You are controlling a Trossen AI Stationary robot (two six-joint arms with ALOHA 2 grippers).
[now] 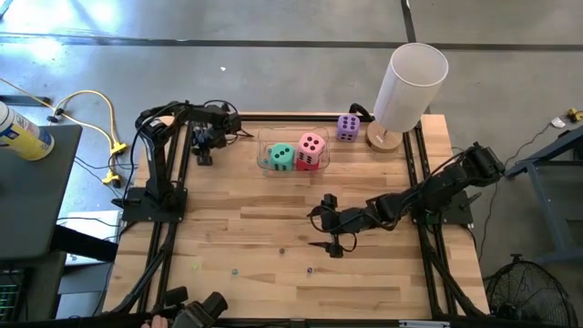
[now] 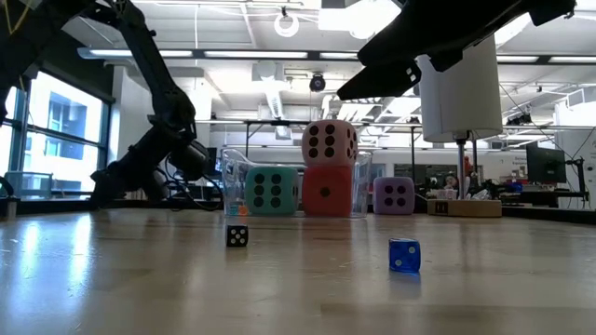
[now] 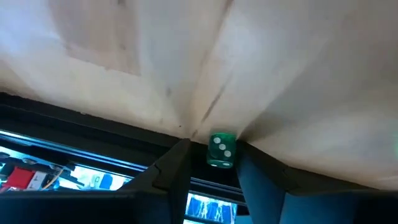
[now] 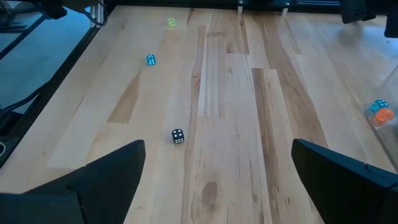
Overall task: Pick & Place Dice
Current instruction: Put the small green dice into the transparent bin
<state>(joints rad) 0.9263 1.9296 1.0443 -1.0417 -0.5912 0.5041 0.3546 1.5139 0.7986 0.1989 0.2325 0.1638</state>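
I should open my left gripper, back it off and turn it before gripping the small green die [image 3: 222,150], because my left gripper's fingers lie over the black rail [image 3: 118,129] beside the die.
A clear container [image 1: 293,150] near the table's far edge holds the teal-green die [image 1: 281,156] and the red die [image 1: 307,164]. The pink die [image 1: 311,144] rests on top of the red one [image 2: 327,191]. The purple die [image 1: 347,128] sits on the table right of the container, beside the white cylinder [image 1: 410,87]. My right gripper [image 1: 330,224] is open above the table's middle, apart from all of them. My left gripper [image 1: 202,150] is at the far left, its fingers apart, with a small green die [image 3: 221,150] between the tips. My left gripper has the small green die [image 3: 221,150] between its fingertips, close to one finger [image 3: 249,163]; whether either finger touches it I cannot tell.
Small dice lie scattered on the near half of the table: a black one [image 4: 178,136], a blue one [image 4: 150,59], a yellow-green one [image 4: 171,23]. A small blue and a small orange die [image 4: 380,112] show in the right wrist view. The tall cylinder stands at the far right corner.
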